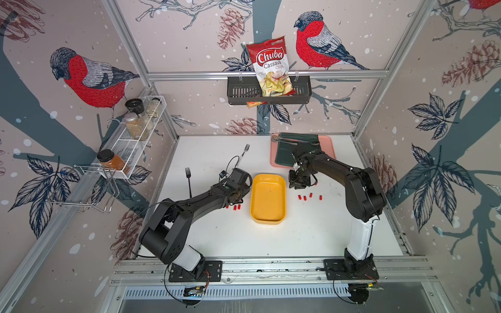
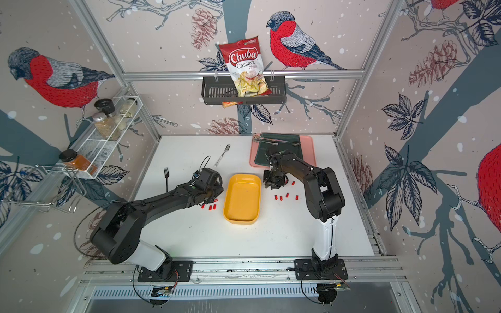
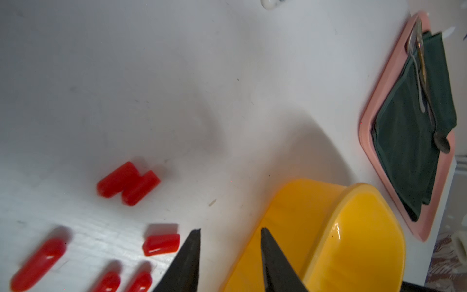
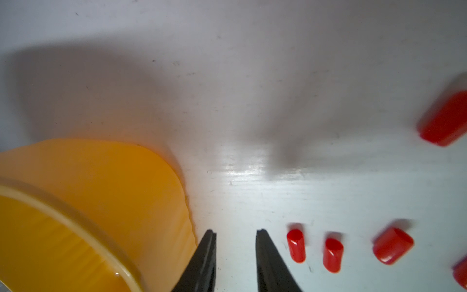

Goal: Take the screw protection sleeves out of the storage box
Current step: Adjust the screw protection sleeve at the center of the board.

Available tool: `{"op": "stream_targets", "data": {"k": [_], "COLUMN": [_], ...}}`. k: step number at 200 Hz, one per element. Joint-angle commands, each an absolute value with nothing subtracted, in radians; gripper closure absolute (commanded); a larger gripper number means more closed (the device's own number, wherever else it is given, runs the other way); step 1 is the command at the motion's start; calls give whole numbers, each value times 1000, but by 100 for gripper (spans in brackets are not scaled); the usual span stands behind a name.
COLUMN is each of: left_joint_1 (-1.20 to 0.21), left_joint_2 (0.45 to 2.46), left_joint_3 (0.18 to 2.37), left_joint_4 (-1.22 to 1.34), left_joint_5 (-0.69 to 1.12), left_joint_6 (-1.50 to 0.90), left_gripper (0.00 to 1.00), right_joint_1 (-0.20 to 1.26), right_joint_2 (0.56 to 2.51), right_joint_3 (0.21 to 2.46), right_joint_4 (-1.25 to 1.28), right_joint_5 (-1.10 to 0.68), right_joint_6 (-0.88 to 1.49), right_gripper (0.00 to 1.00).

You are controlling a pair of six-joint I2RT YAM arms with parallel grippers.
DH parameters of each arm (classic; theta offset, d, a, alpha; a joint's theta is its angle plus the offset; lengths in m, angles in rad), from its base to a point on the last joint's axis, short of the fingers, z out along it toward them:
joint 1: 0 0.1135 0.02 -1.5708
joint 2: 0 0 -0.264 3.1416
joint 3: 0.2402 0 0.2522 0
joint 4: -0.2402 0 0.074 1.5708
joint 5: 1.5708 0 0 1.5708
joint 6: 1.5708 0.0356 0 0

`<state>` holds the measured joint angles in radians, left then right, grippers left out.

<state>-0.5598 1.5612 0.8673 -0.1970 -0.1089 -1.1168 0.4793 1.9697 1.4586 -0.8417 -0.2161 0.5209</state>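
The lone red sleeve [image 3: 162, 244] lies askew near the front row, so the robot's left gripper should pick up the sleeve, turn it and put it down next to the pair [image 3: 129, 184].
The yellow storage box [image 1: 268, 199] [image 2: 242, 199] lies mid-table, and no sleeve shows inside it. Several red screw protection sleeves [image 1: 235, 208] [image 2: 210, 207] lie on the table to its left, and several more [image 1: 305, 197] [image 2: 281, 197] to its right. My left gripper [image 3: 230, 230] hangs open over the box's left wall [image 3: 290, 202], nothing between its fingers, with sleeves [image 3: 129, 183] just beside it. My right gripper [image 4: 236, 231] is open and empty above the bare table, between the box's corner [image 4: 113, 182] and a row of sleeves [image 4: 295, 245].
A pink tray [image 1: 329, 146] with a dark green cloth and cutlery sits back right, behind the right arm. A black fork [image 1: 188, 181] and a silver fork [image 1: 244, 153] lie left of centre. On the walls hang a black basket [image 1: 238, 92] and a spice rack [image 1: 135, 135].
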Motion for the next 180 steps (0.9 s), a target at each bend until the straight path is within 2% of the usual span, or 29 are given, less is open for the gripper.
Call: {"op": "stream_targets", "data": {"k": [1, 30, 75, 180], "left_joint_1": [-558, -558, -559, -596], "left_joint_2": [1600, 1598, 1641, 1747], "left_joint_3": [942, 992, 1049, 1078], "left_joint_4": [-294, -431, -549, -585], "left_joint_5": [-35, -40, -36, -169], "left_joint_6": [-852, -642, -439, -357], "left_gripper": [60, 59, 60, 64], "right_joint_1": [481, 482, 482, 485], "right_joint_2": [1957, 1951, 1957, 1961], "right_joint_3": [1455, 1448, 1454, 1460], "right_joint_4": [-848, -847, -842, -849], "right_joint_5": [-206, -206, -210, -207], "right_joint_6": [508, 507, 508, 516], "right_gripper": [67, 67, 66, 66]}}
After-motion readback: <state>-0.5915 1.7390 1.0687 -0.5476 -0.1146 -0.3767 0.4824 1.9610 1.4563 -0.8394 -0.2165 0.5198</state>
